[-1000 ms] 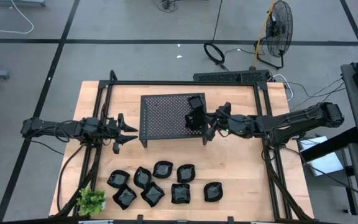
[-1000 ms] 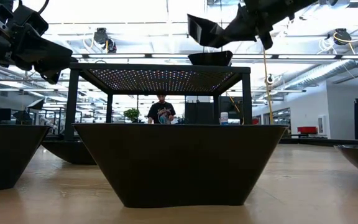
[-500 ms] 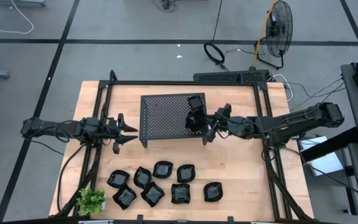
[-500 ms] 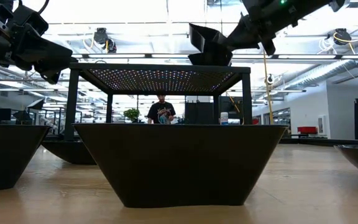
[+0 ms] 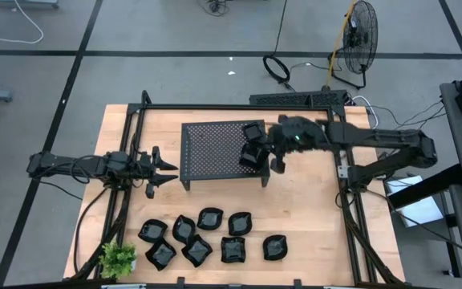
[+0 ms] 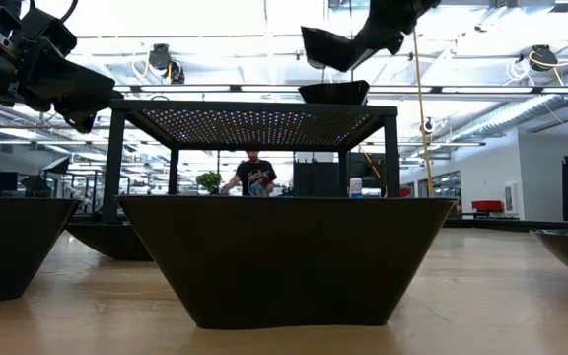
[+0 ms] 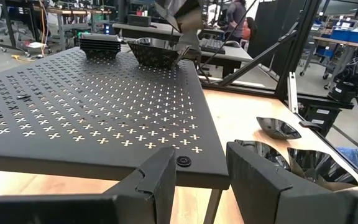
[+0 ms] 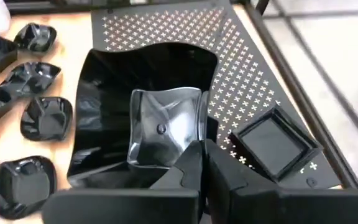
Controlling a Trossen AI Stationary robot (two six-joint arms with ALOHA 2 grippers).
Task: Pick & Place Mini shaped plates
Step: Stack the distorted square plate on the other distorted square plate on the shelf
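The mini plate in my right gripper point(image 6: 326, 46) is hanging tilted and crooked over the dish on the rack point(image 6: 333, 93), so next I turn the plate straight before I nest it there.
My right gripper point(image 5: 260, 154) is shut on one wavy-edged glossy black mini plate point(image 8: 114, 118), held above the right end of the black perforated rack point(image 5: 215, 151). Below it another dish point(image 6: 333, 92) rests by its base on the rack top, and a stack of square dishes point(image 5: 253, 128) sits at the rack's far right corner. Several more mini plates point(image 5: 207, 239) lie on the table's near part. At the rack's left end my left gripper point(image 7: 201, 177) points level and is open, with nothing between its fingers. My right gripper pinches the plate's rim point(image 8: 188, 146) between its two fingers, on the edge nearest the wrist. The fingers point(image 8: 222, 171) come from the table's right side, slanting down. The plate point(image 6: 325, 47) is lifted clear, tilted, above the dish on the rack.
A small green plant point(image 5: 119, 258) stands at the near left corner. A black frame point(image 5: 337, 172) runs round the table. In the low view one dish point(image 6: 284, 256) stands close to the camera and hides much of the table. A person point(image 6: 254, 177) stands in the room beyond.
My right gripper first dipped with the plate toward the dish on the rack, then rose again. Its wrist rolled and its arm swung toward the table's far edge. The plate stays held over the rack's right end.
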